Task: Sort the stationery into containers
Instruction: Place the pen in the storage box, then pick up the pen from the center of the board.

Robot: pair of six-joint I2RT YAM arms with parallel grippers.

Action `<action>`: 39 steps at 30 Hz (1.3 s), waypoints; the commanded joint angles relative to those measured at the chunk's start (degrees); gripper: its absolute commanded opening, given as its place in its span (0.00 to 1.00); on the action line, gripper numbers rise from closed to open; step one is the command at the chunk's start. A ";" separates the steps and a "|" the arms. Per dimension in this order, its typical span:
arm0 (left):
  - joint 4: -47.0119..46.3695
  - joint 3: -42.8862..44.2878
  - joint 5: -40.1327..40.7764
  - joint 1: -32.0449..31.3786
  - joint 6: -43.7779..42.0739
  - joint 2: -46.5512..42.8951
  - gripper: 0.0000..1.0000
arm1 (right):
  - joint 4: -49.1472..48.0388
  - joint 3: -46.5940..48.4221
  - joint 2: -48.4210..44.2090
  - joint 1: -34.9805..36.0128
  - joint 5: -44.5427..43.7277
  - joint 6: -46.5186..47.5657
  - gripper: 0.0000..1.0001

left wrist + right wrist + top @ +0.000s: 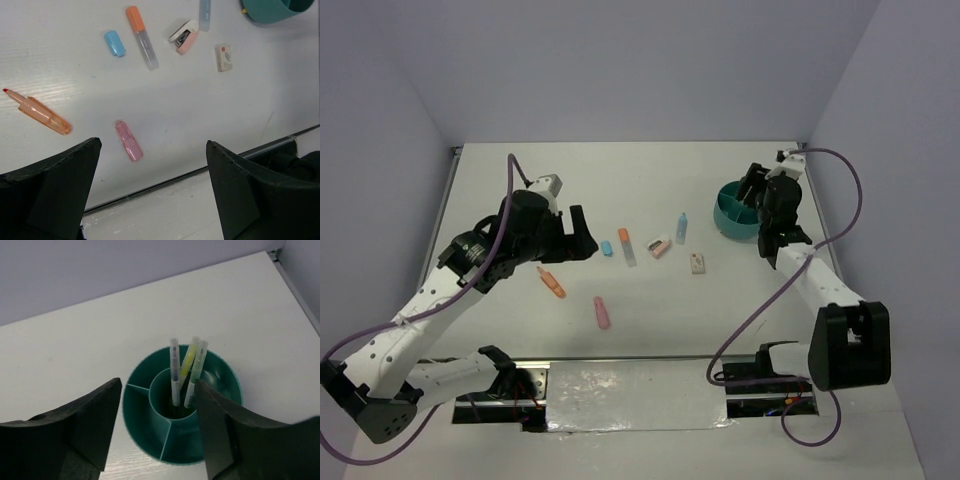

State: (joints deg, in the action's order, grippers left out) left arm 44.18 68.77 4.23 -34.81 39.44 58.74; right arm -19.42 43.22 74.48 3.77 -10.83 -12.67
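Observation:
The blue-tinted pen is lying away from its blue cap, so the left gripper should pick up the cap and the right gripper should pick up the pen, and they should put the two together before sorting.
The teal organiser stands at the right; in the right wrist view its centre cup holds a clear pen, a yellow pen and a green-tinted pen. My right gripper hovers open and empty above it. On the table lie an orange highlighter, a pink highlighter, a blue pen cap, an orange-capped clear pen, a pink and white item, a blue-tinted pen and a white eraser. My left gripper is open and empty, above the table left of the items.
Grey walls enclose the table on the left, back and right. A dark seam and a shiny metal strip run along the near edge between the arm bases. The organiser's outer compartments look empty.

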 commanded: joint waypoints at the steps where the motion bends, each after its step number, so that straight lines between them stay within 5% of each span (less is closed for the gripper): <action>1: 0.64 1.36 4.38 0.27 1.69 2.16 0.99 | 3.93 6.15 -7.22 1.85 -0.50 -0.51 0.70; 8: 3.01 2.33 8.24 1.49 7.04 8.14 0.99 | 24.66 13.81 -9.53 15.27 -7.09 -4.80 0.72; 15: 6.44 1.81 10.54 3.87 10.83 11.39 0.99 | 40.76 16.45 -0.58 28.55 -6.31 -14.93 0.69; 30: 10.66 8.04 9.75 3.96 10.57 18.08 0.99 | 56.15 41.31 33.61 26.56 -8.51 -15.37 0.63; 39: 11.71 4.44 8.07 4.04 9.25 14.04 0.99 | 58.53 48.09 41.26 21.72 -6.66 -15.90 0.60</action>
State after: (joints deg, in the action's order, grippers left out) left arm 54.54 74.26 12.97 -30.98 49.47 74.56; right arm 36.82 87.99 113.80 26.00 -17.19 -28.69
